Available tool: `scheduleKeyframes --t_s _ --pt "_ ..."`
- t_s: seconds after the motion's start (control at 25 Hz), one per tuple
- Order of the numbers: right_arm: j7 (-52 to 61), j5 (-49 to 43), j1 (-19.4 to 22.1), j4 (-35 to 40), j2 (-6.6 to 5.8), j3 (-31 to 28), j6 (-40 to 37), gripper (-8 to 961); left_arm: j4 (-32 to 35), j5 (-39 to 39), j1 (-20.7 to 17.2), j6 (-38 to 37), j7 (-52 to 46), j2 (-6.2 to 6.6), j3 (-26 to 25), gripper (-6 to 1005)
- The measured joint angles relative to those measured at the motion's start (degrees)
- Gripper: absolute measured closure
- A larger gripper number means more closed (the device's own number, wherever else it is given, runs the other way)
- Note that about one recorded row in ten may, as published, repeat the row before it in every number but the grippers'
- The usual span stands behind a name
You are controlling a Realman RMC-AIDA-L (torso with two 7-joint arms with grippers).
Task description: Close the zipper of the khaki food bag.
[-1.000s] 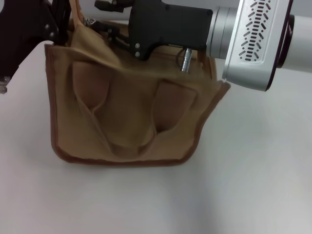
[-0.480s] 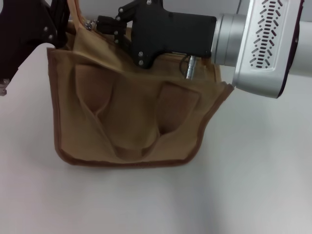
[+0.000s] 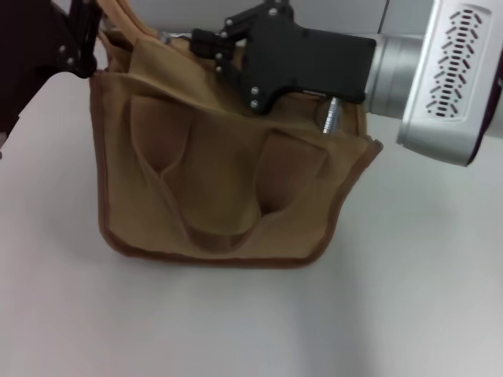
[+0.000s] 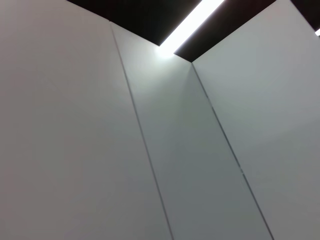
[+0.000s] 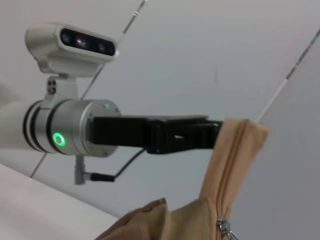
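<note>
The tan end strap (image 3: 122, 16) is held up by my left gripper, so my right gripper should next pull the silver pull tab to the bag's other end (image 3: 355, 122) and let go there.
The khaki food bag (image 3: 220, 188) stands on the white table, its handle side facing me. At its far left top corner, my left gripper (image 3: 82, 35) holds the bag's end up. The right wrist view shows that left gripper (image 5: 215, 136) clamped on the raised tan end strap (image 5: 240, 145), with the zipper line running down it to a silver pull tab (image 5: 224, 231). Over the bag's top panel, my right gripper (image 3: 195, 37) is closed, its tips right at the silver pull tab (image 3: 171, 35). Most of the zipper is hidden behind the bag's top edge and the right arm.
The white table (image 3: 409, 298) stretches in front of and to the right of the bag. My right arm's silver wrist (image 3: 440, 78) hangs over the bag's right end. The left wrist view holds only wall panels and a ceiling light (image 4: 190, 22).
My right gripper has moved rightward along the bag's top, and the silver tab went with it. The bag has shifted slightly right. The left gripper still holds the raised end.
</note>
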State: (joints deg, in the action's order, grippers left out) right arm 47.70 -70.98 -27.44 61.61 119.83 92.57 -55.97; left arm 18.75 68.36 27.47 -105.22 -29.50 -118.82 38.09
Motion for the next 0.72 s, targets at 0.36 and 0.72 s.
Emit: scheduleKeyframes --t_s 0.36,0.72 --pt "-0.35 2.6 5.58 1.68 0.04 -1.04 -0.73 952 -0.81 -0.09 -2.69 0.58 0.83 0.05 -1.59 983" --pt "-2.38 7.07 11.64 2.9 0.06 -2.64 -3.11 953 -1.11 -0.23 -4.19 1.23 2.29 0.11 -2.69 983"
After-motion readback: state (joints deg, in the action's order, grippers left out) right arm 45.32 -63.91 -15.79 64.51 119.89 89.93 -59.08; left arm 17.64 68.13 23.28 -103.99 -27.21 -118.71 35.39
